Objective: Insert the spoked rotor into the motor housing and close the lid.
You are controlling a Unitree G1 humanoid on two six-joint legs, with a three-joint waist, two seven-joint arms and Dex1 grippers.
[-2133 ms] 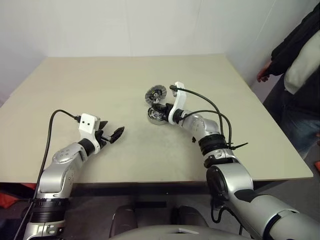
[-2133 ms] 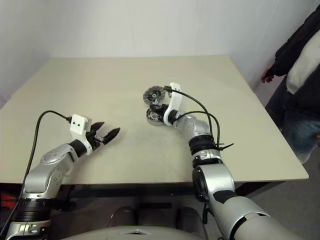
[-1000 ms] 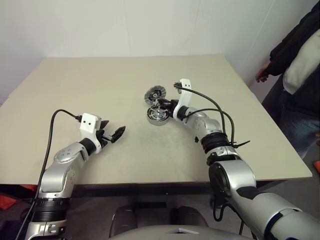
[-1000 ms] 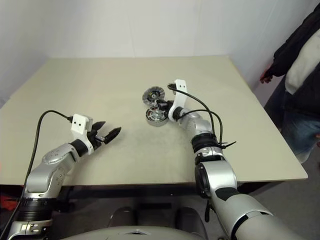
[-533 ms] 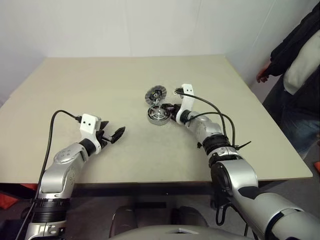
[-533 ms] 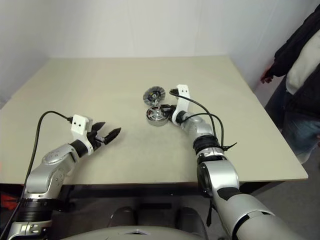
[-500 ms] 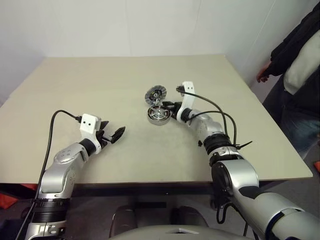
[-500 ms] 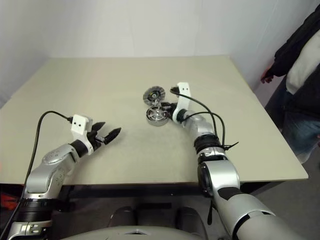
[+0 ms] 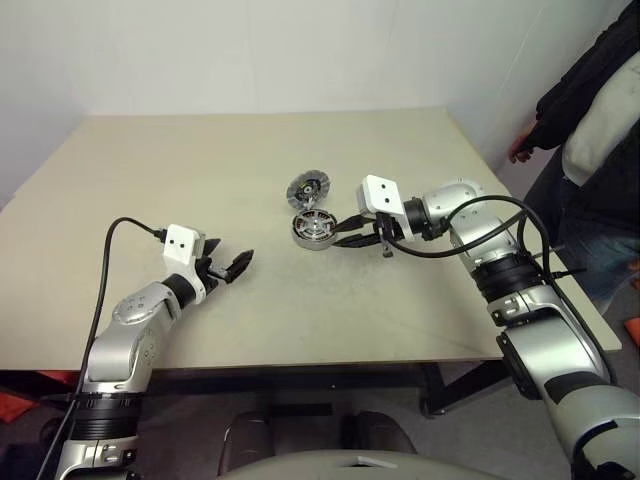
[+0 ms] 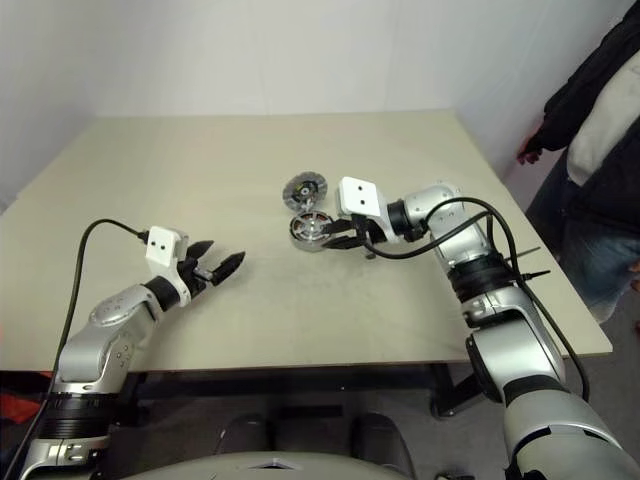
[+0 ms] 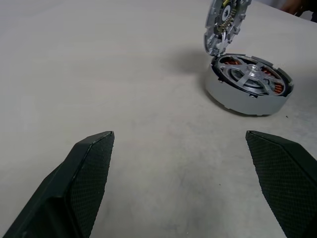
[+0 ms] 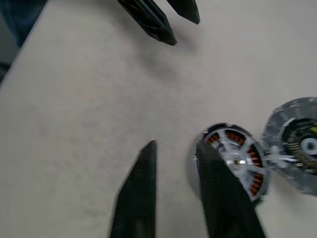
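Note:
The lid (image 9: 308, 188) is joined to the housing by white wires (image 12: 281, 158), so I expect it to turn over and hide its ribbed side when I close it.
The motor housing (image 11: 237, 99) stands near the table's middle, a silver-grey cup with copper coils inside. The shiny spoked rotor (image 11: 250, 75) sits in it, its spokes facing up. The lid (image 11: 224, 20) leans tilted on the housing's far rim, its ribbed face with the dark centre showing (image 9: 309, 187). My right gripper (image 12: 177, 146) hovers just right of the housing, pointing left toward it, fingers apart with nothing between them. My left gripper (image 9: 235, 265) hangs over the table to the housing's left, well apart from it, wide open and empty.
A person (image 9: 590, 110) in dark clothes stands beyond the table's right edge, one hand near the far right corner. The beige table (image 9: 180, 170) ends close in front of me. A black cable loops off my right wrist.
My right gripper has drawn back from the housing's rim, risen and rolled over, and its fingers have parted. Housing, rotor, lid and left arm stay where they were.

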